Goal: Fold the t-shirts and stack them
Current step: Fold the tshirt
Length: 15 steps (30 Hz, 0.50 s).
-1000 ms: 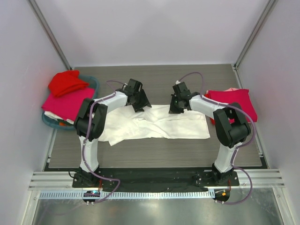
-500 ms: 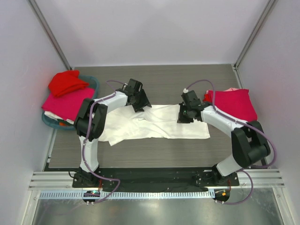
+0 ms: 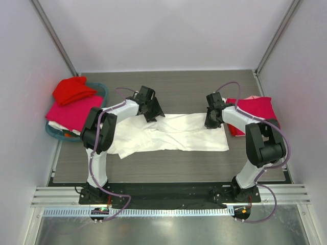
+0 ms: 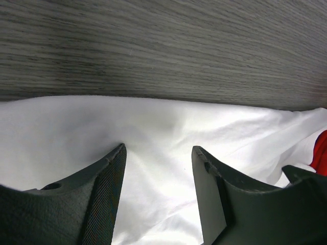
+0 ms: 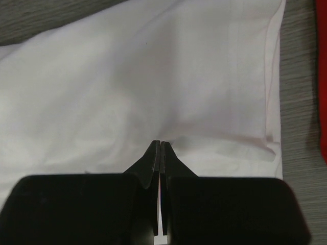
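Observation:
The white t-shirt [image 3: 176, 133] is lying crosswise, and its hem is next to the magenta t-shirt. My right gripper should pull the hem [image 3: 225, 139] closer while my left gripper pushes the sleeves away.
A white t-shirt [image 3: 179, 135] lies spread and wrinkled across the middle of the table. My left gripper [image 3: 153, 113] is open, its fingers pressed down on the shirt's far left edge; in the left wrist view [image 4: 158, 148] white cloth [image 4: 153, 122] lies between the spread jaws. My right gripper [image 3: 210, 122] is shut and empty, its tips over the shirt near its far right corner; the right wrist view [image 5: 160, 143] shows the cloth [image 5: 153, 76] beneath the tips. A folded magenta t-shirt [image 3: 255, 112] lies at the right. The robot-arm print is hidden.
A teal basket [image 3: 102, 89] at the far left holds a red t-shirt [image 3: 71, 89], a magenta one [image 3: 71, 112] and some white cloth. Red cloth [image 3: 232, 130] peeks from under the magenta shirt on the right. Walls close in both table sides.
My right gripper has moved right along the shirt's far edge, drawing the cloth out flatter towards the magenta shirt. The left gripper has stayed in place.

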Each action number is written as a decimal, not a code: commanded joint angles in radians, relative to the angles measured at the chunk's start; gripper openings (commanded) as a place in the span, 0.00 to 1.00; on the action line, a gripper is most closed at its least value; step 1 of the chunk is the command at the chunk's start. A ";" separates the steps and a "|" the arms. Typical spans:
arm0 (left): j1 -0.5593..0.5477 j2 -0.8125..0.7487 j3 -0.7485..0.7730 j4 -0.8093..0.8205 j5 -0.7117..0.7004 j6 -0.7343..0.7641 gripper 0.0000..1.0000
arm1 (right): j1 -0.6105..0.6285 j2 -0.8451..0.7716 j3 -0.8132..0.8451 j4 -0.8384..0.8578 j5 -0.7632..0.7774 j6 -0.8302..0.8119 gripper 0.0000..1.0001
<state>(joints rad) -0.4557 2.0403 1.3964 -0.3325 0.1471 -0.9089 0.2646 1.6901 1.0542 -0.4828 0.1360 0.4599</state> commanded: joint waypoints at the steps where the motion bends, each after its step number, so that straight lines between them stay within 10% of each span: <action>1: 0.011 0.014 -0.046 -0.111 -0.095 0.041 0.57 | 0.002 -0.039 -0.026 -0.011 0.036 -0.027 0.01; 10: 0.008 0.008 -0.046 -0.105 -0.089 0.042 0.57 | -0.025 -0.334 -0.171 -0.062 0.051 0.002 0.01; 15: -0.001 -0.009 -0.056 -0.103 -0.098 0.048 0.57 | -0.053 -0.238 -0.062 -0.057 0.069 -0.003 0.01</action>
<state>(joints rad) -0.4591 2.0308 1.3865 -0.3325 0.1303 -0.9070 0.2234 1.3914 0.9169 -0.5587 0.1696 0.4526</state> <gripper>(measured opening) 0.569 0.023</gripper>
